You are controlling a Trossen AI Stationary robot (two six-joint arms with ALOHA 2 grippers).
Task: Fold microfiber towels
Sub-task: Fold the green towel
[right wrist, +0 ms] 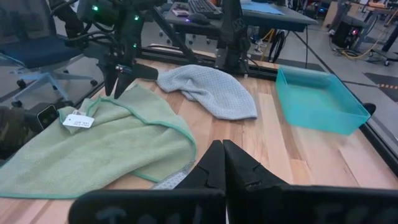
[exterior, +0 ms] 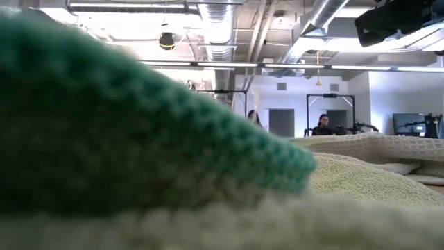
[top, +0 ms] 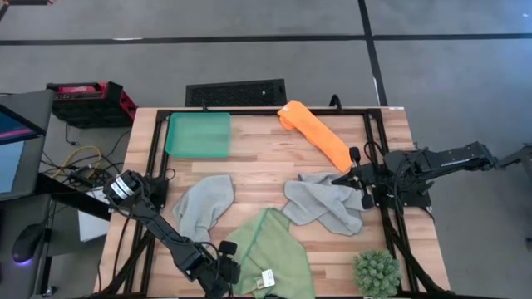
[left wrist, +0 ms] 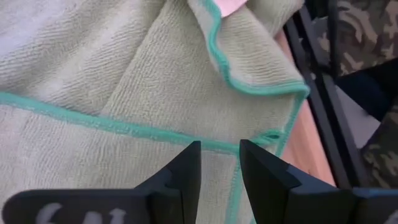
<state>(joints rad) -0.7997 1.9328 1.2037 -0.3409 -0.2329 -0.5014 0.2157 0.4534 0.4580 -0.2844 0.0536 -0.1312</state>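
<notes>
The left gripper's open fingers are on both sides of the light green towel's teal hem [left wrist: 219, 145] but short of the towel's corner, so the left gripper should go to that looped corner [left wrist: 263, 137], pinch it and lift it.
A light green towel [top: 270, 253] with a white tag [top: 268, 278] lies spread and partly folded over at the near middle of the table. My left gripper [left wrist: 219, 165] is open, pointing down over the towel's teal-hemmed left edge [left wrist: 124, 127]. It also shows in the right wrist view [right wrist: 117, 87]. A pale grey towel [top: 204, 206] lies crumpled to the left of the middle. A second grey towel [top: 324, 203] lies crumpled at the right, and my right gripper [top: 341, 178] is shut above its far right corner. An orange towel [top: 316, 133] lies bunched at the far right. My left gripper: I cannot tell whether its fingertips touch the green towel. My right gripper is shut above the right grey towel's far right corner [top: 332, 179], coming nearly level from the table's right. The fingers hold nothing, and a bit of grey cloth [right wrist: 171, 182] shows beside them. The towel's bulk lies slack on the table.
A rigid green tray [top: 198, 134] stands at the far left. A spiky green plant ball [top: 376, 272] sits at the near right corner. Green cloth [exterior: 139, 139] close to the lens covers the left and bottom of the low view. People show far off in the room behind.
</notes>
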